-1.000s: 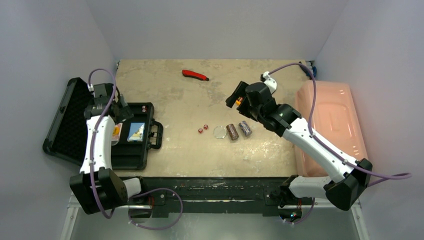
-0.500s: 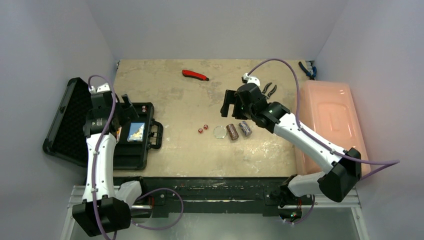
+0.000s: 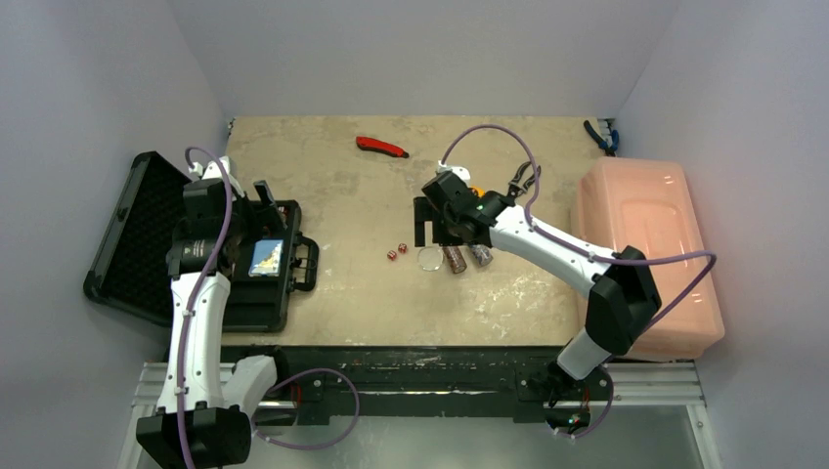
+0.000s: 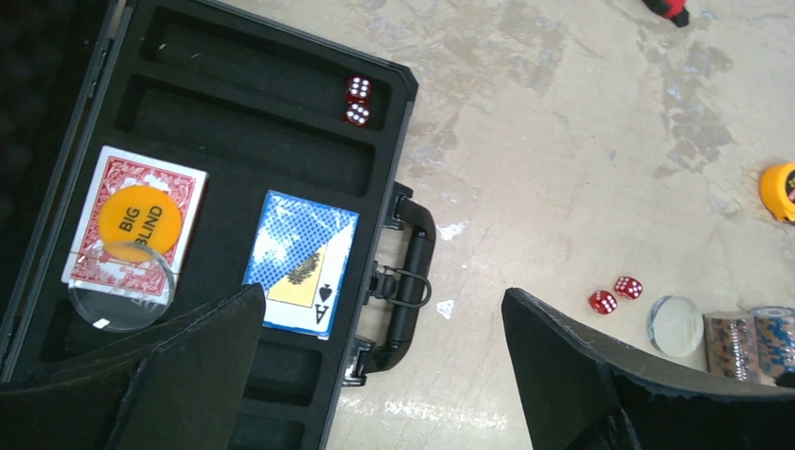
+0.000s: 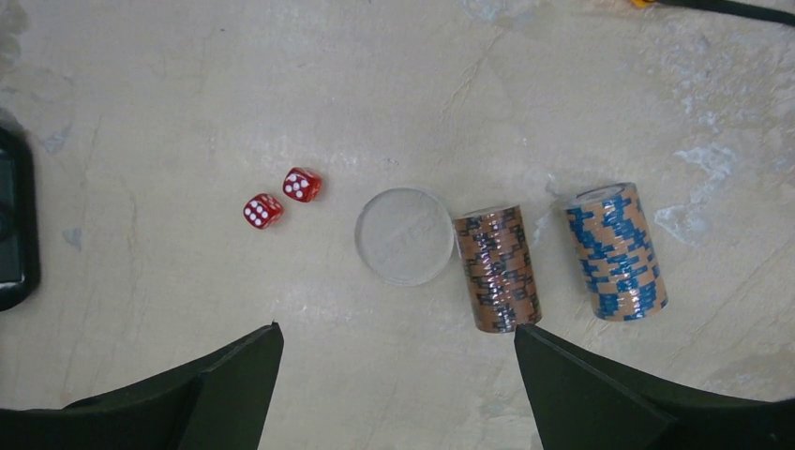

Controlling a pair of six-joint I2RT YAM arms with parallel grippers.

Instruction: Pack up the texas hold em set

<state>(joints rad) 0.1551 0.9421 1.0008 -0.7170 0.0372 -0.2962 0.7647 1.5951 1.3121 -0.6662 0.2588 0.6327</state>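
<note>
My right gripper's opening is centred over the clear disc (image 3: 430, 258) by the brown chip roll. I should carry on lowering it until the fingers are on both sides of the disc's rim (image 5: 358, 236).
The black case (image 3: 137, 234) lies open at the table's left edge. In its foam tray (image 4: 234, 141) sit a red card deck with an orange "BIG BLIND" disc (image 4: 138, 225), a blue deck (image 4: 302, 262), a clear disc (image 4: 120, 286) and two red dice (image 4: 356, 101). My left gripper (image 4: 382, 292) hovers open over the case handle, holding nothing. Mid-table lie two red dice (image 5: 281, 197), a clear disc (image 5: 405, 235), a brown chip roll (image 5: 497, 269) and a blue chip roll (image 5: 616, 251). My right gripper (image 5: 397, 329) hangs open just above the disc and the brown roll, empty.
A red-handled tool (image 3: 381, 147) lies at the back of the table. A yellow tape measure (image 4: 780, 190) and black pliers (image 3: 523, 181) lie behind the right arm. A pink lidded bin (image 3: 645, 244) fills the right side. Blue-handled pliers (image 3: 598, 135) sit at the back right corner.
The right arm swung left and down until its open gripper came over the clear disc and chip rolls. The left gripper shifted a little to the right over the case, still open.
</note>
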